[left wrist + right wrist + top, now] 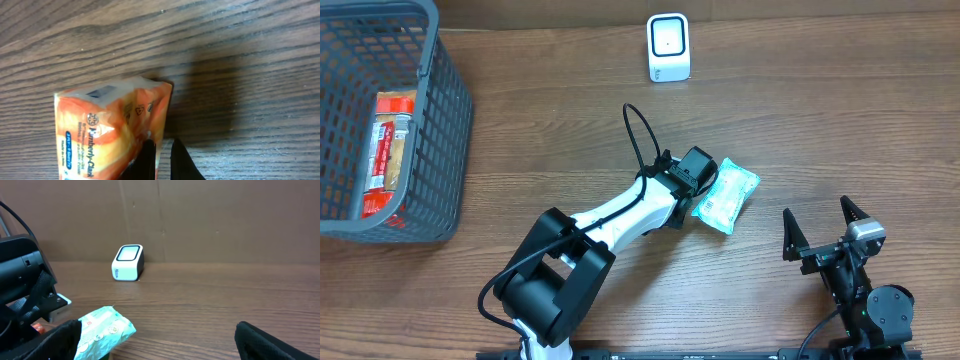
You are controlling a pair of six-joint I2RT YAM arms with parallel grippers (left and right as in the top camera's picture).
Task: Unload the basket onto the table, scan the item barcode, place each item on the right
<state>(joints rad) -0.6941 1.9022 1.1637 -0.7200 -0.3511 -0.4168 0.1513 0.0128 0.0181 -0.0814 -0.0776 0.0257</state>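
My left gripper's fingers are shut and touch only the orange packet's edge [163,122]. Next, my left gripper opens, rises, moves left and comes down to put its fingers on both sides of the packet's full width [102,135].
The item is a soft tissue packet [728,195], pale teal on top, lying right of the table's middle. The left wrist view shows an orange printed wrapper [107,132]. My left gripper [703,187] is shut on the packet's edge, and its black fingers [148,161] pinch the wrapper. The white barcode scanner [668,47] stands upright at the far edge, well apart from the packet. My right gripper [817,216] stands open near the front right with nothing in it. In the right wrist view the packet [102,330] sits by that gripper's left finger [57,340].
A grey mesh basket [440,130] stands at the far left with a red packaged item [388,140] inside. A brown wall backs the table behind the scanner [127,263]. Bare wood lies between the packet and the scanner.
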